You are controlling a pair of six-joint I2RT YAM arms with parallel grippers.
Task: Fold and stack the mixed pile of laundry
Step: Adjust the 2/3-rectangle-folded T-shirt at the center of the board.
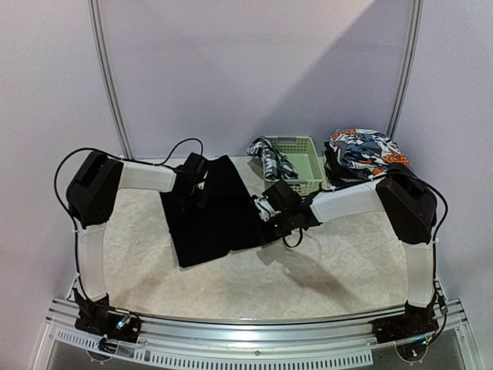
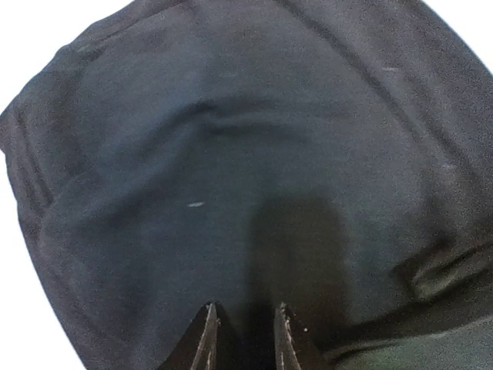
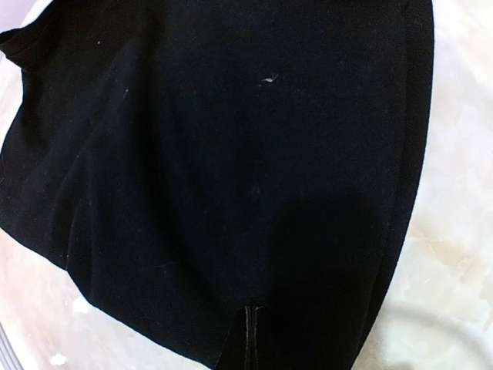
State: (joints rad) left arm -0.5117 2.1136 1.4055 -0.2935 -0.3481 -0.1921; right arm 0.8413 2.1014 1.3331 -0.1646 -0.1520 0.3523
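Note:
The black cloth's near edge [image 1: 230, 253] buckles midway, so next my right gripper steadies its corner while my left gripper smooths toward the other near corner [image 1: 182, 265] before folding.
The large black cloth [image 1: 209, 214] lies spread flat on the table between both arms. My left gripper [image 1: 196, 185] is over its far left corner. In the left wrist view its jaws [image 2: 244, 317] stand a little apart above the dark fabric [image 2: 231, 154], with nothing seen pinched between them. My right gripper [image 1: 264, 210] is at the cloth's right edge, and its fingers [image 3: 250, 324] are pressed together over the black cloth [image 3: 231, 154]. A black-and-white checked shirt [image 1: 271, 160] hangs over the basket's left side. Orange-blue-white printed pieces [image 1: 360, 151] are piled at the far right.
A pale green slotted basket [image 1: 302, 160] stands at the back, right of centre, against the wall. Bare marbled tabletop [image 1: 308, 270] shows in front of the cloth and under the right arm. A metal rail [image 1: 254, 327] runs along the near edge.

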